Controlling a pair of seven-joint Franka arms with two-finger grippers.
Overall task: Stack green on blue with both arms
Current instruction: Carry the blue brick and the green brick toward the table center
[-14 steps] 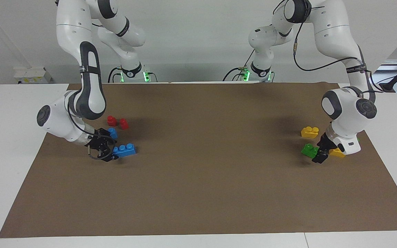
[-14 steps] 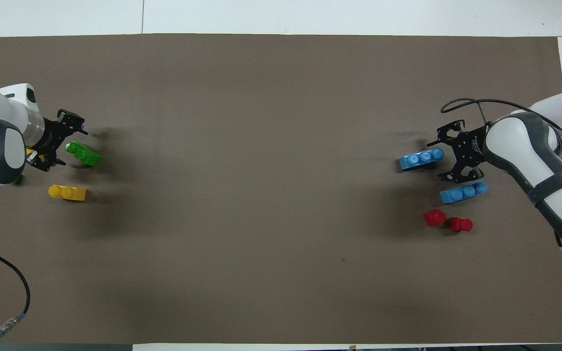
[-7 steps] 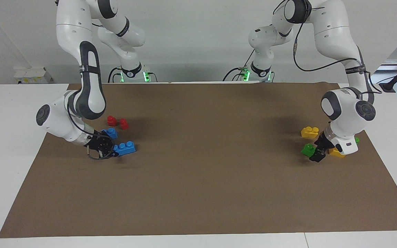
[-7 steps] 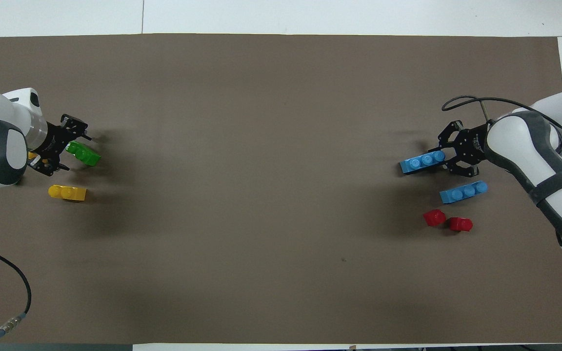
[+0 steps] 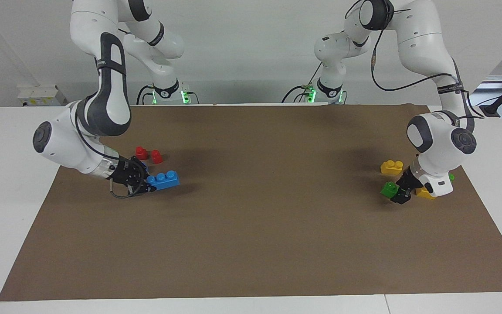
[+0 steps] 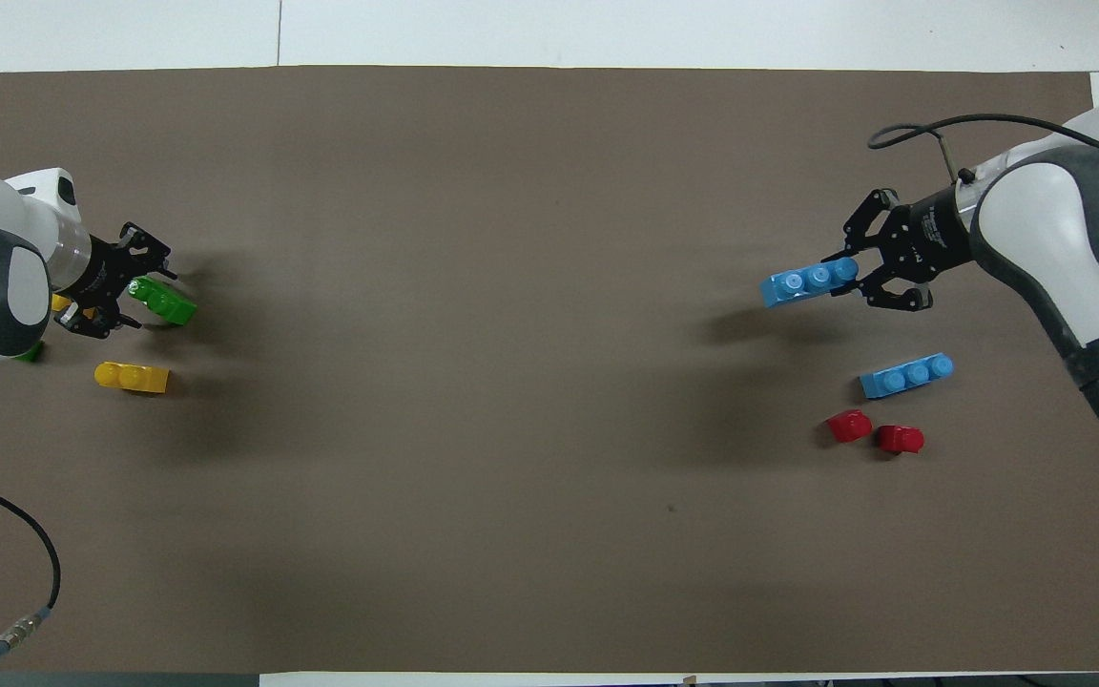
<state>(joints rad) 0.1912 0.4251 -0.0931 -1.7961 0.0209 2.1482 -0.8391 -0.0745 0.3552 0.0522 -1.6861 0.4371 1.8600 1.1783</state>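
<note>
My gripper will stack the green brick (image 6: 163, 300), which should leave the blue brick's gripped end (image 6: 840, 274) showing because it is shorter than the blue brick.
My right gripper (image 5: 148, 183) (image 6: 845, 277) is shut on one end of a blue three-stud brick (image 5: 164, 179) (image 6: 809, 283), which hangs tilted just above the mat, toward the right arm's end of the table. Another blue brick (image 6: 905, 375) lies on the mat, nearer to the robots. At the left arm's end a green brick (image 5: 389, 189) (image 6: 163, 302) rests on the mat. My left gripper (image 5: 398, 192) (image 6: 130, 286) is down at that brick's end, open, a finger on either side.
Two red pieces (image 5: 141, 152) (image 6: 850, 426) lie close to the resting blue brick. A yellow brick (image 5: 391, 166) (image 6: 132, 377) lies near the green one. Another yellow brick (image 5: 425, 194) and another green one (image 5: 451, 177) peek out under the left wrist.
The right gripper closed on the blue brick and lifted it off the mat, toward the table's middle. The left gripper slid onto the green brick's end and its fingers narrowed.
</note>
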